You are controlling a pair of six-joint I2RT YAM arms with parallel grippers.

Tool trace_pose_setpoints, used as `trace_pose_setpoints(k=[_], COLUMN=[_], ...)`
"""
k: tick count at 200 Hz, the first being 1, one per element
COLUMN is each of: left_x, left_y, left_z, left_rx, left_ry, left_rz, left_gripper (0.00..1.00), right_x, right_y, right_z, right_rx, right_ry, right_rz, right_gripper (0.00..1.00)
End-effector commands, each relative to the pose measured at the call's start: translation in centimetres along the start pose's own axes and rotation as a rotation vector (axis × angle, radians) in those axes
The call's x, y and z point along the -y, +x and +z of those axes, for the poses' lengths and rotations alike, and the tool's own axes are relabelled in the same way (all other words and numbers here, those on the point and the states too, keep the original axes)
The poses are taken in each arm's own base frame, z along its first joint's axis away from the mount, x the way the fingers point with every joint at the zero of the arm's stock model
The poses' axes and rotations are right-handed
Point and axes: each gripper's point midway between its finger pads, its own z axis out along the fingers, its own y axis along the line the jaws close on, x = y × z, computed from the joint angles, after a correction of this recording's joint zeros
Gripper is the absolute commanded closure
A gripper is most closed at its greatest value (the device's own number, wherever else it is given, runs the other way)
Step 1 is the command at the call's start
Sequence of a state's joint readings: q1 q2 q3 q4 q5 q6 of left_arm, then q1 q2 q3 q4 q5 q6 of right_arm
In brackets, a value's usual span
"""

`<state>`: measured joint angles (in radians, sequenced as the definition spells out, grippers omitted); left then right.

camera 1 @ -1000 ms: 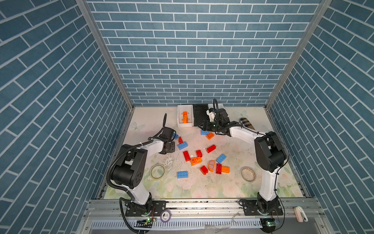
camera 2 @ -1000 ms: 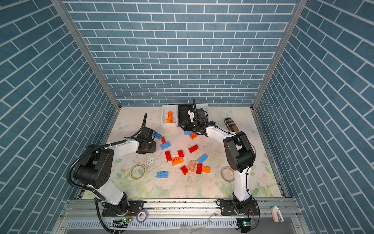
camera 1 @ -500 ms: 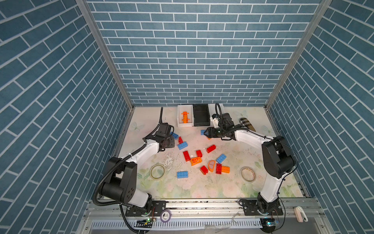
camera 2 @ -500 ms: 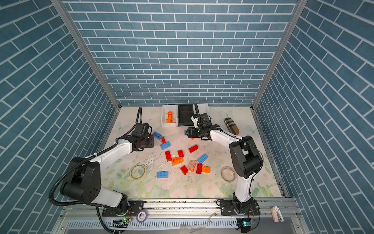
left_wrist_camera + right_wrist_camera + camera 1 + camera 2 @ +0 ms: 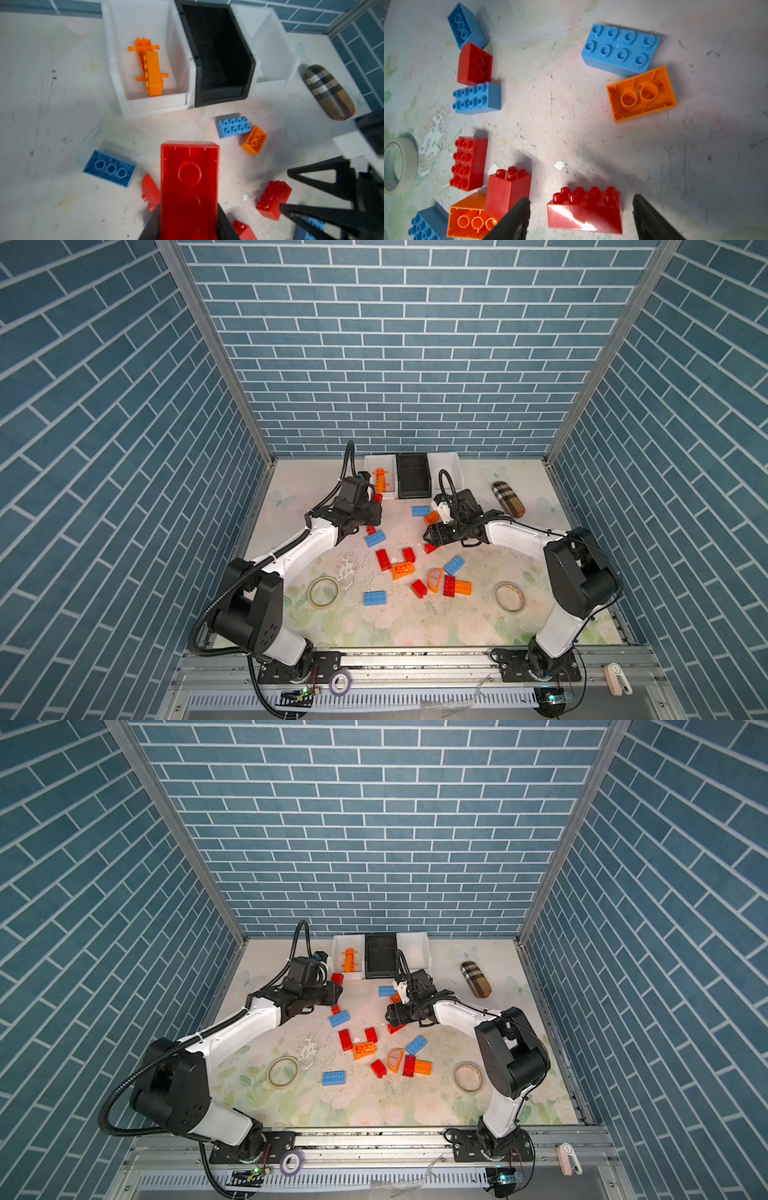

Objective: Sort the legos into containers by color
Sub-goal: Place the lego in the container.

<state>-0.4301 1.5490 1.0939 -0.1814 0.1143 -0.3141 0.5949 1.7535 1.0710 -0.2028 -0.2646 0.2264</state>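
I should keep carrying the red lego in my left gripper until it hangs over the black container's bottom [image 5: 413, 479], because the black container [image 5: 413, 468] next to the orange legos is empty.
My left gripper [image 5: 189, 220] is shut on a long red lego [image 5: 189, 182], underside up, and holds it above the table just in front of the white container [image 5: 158, 101] that holds orange legos [image 5: 152, 70]. Beside it stand the black container [image 5: 220, 97] and a second white container [image 5: 272, 83]. In both top views this held lego [image 5: 378, 497] [image 5: 337, 978] pokes out of the left gripper. My right gripper [image 5: 580, 199] is open, its jaws on either side of a red lego [image 5: 584, 209] that lies on the table, not touching it. Several loose red, orange and blue legos [image 5: 402, 570] lie mid-table.
A plaid oblong case [image 5: 508, 498] lies at the back right. Two tape rolls [image 5: 323, 591] [image 5: 509, 596] lie towards the front, one on each side. A blue lego [image 5: 619, 48] and an orange lego [image 5: 641, 94] lie beyond the right gripper. Blue brick walls close in three sides.
The left arm carried the red lego right and back, towards the containers. The right gripper drew away from the containers to mid-table and opened wider over a red lego.
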Motion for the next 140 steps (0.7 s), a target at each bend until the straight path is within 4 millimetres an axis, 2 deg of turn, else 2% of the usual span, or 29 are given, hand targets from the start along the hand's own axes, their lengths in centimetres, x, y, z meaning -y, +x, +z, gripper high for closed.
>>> trace_pose_setpoints(k=[1,95,140], left_x=[2.0,4.6,5.9], left_y=[-3.1,-8.4,-9.5], left_z=[1.1,7.2,9.6], left_rx=[0.069,0.083,0.099], left_ry=[0.078,0.144,0.201], left_rz=[0.015,0.06,0.043], left_gripper=[0.82,0.82,0.82], right_x=[-0.3,0.4,0.3], right_y=[0.5,3.2,2.5], right_z=[-0.2,1.6,1.6], right_rx=[-0.004,-0.017,0.021], right_ry=[0.036,0.169,0.179], right_rz=[-0.075,-0.044,0.043], right_gripper=[0.2,0.19,0.19])
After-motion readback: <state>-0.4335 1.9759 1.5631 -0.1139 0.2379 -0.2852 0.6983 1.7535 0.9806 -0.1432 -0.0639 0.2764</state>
